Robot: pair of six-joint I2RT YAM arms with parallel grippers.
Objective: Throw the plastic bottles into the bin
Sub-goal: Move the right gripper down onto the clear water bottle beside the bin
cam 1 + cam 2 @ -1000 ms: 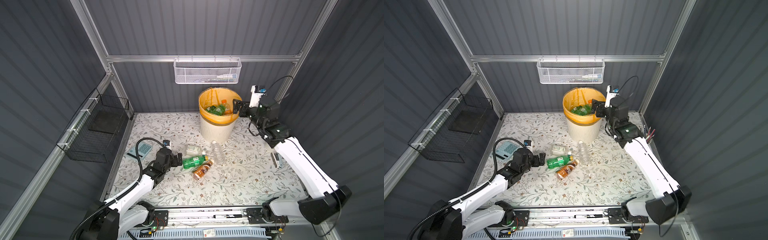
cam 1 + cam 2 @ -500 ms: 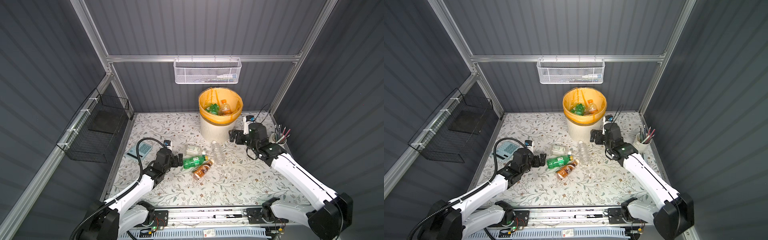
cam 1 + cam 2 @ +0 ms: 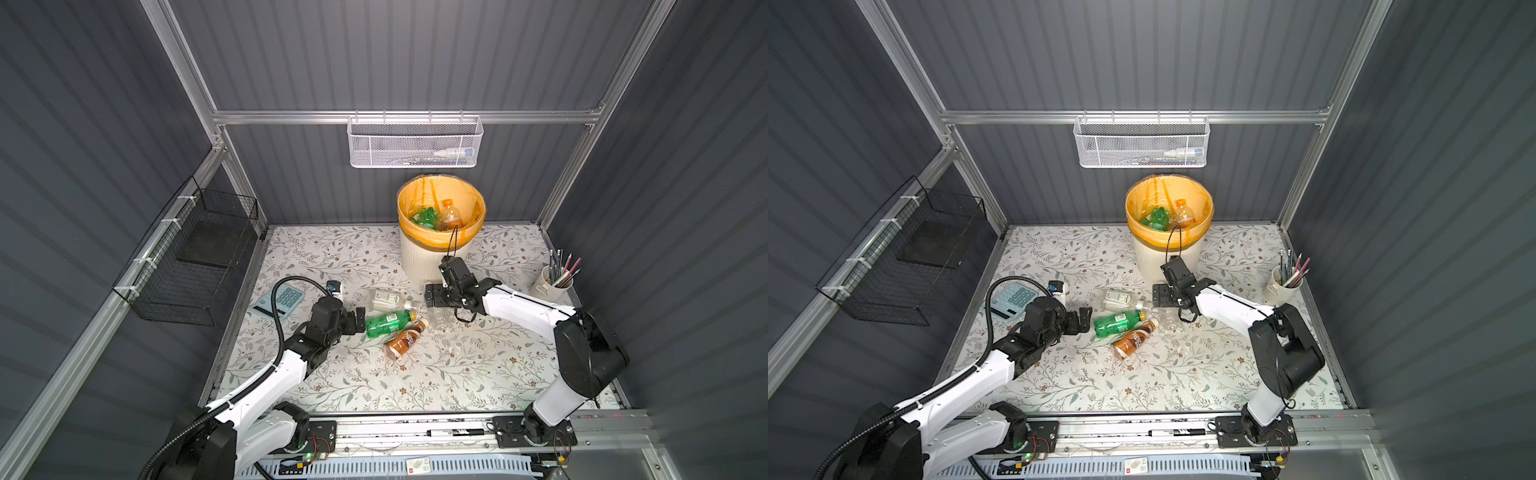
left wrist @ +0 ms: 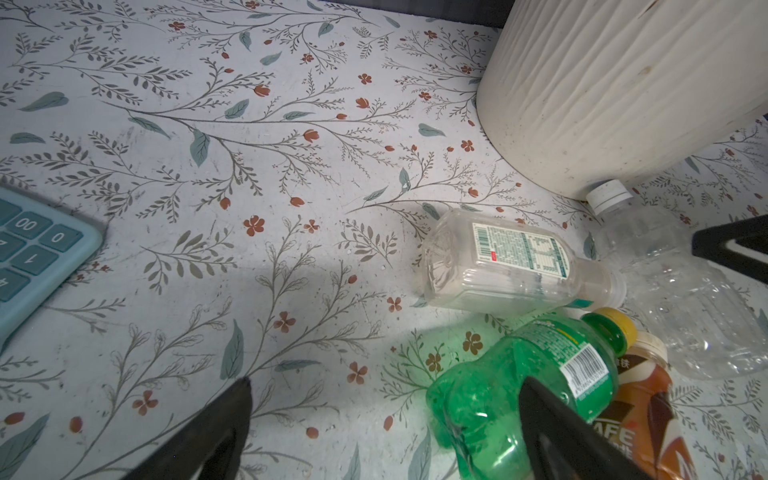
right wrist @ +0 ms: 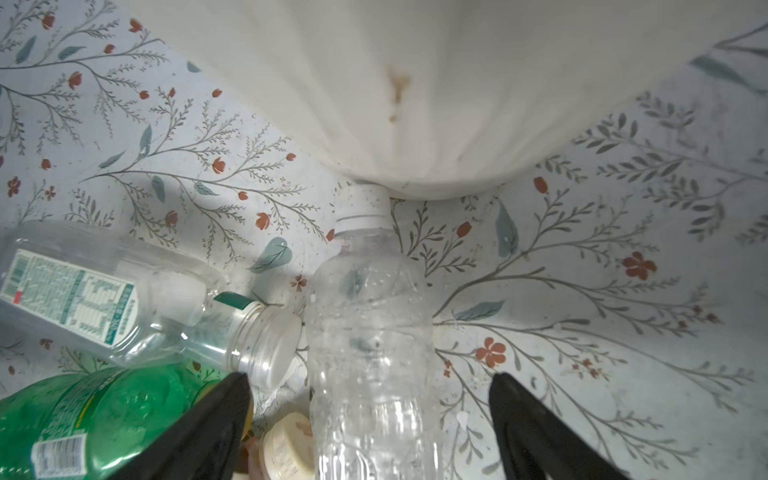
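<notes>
The crushed bottle's white cap sits (image 5: 365, 200) against the base of the bin. Next, my right gripper pulls the bottle back to open space (image 3: 470, 344), then grips it again and lifts it first.
The cream ribbed bin (image 3: 419, 259) with an orange liner holds green and orange-capped plastic bottles. Several bottles lie in front of it: a clear labelled one (image 3: 384, 298), a green one (image 3: 388, 322), a brown one (image 3: 403, 341) and a clear crushed one (image 5: 370, 316) whose white cap touches the bin's base. My right gripper (image 5: 370, 378) is open and straddles the crushed bottle, with gaps on both sides. My left gripper (image 4: 384, 386) is open at the green bottle's (image 4: 519, 390) base, one finger (image 4: 540, 415) over it.
A teal calculator (image 3: 280, 299) lies left of my left arm. A white pencil cup (image 3: 550, 286) stands at the right edge. A white mesh basket (image 3: 415, 143) hangs on the back wall, and a black wire basket (image 3: 195, 257) on the left wall.
My right arm has come down from the bin's rim to the table in front of the bin, over the clear crushed bottle, and its jaws have narrowed slightly. The left arm has not moved.
</notes>
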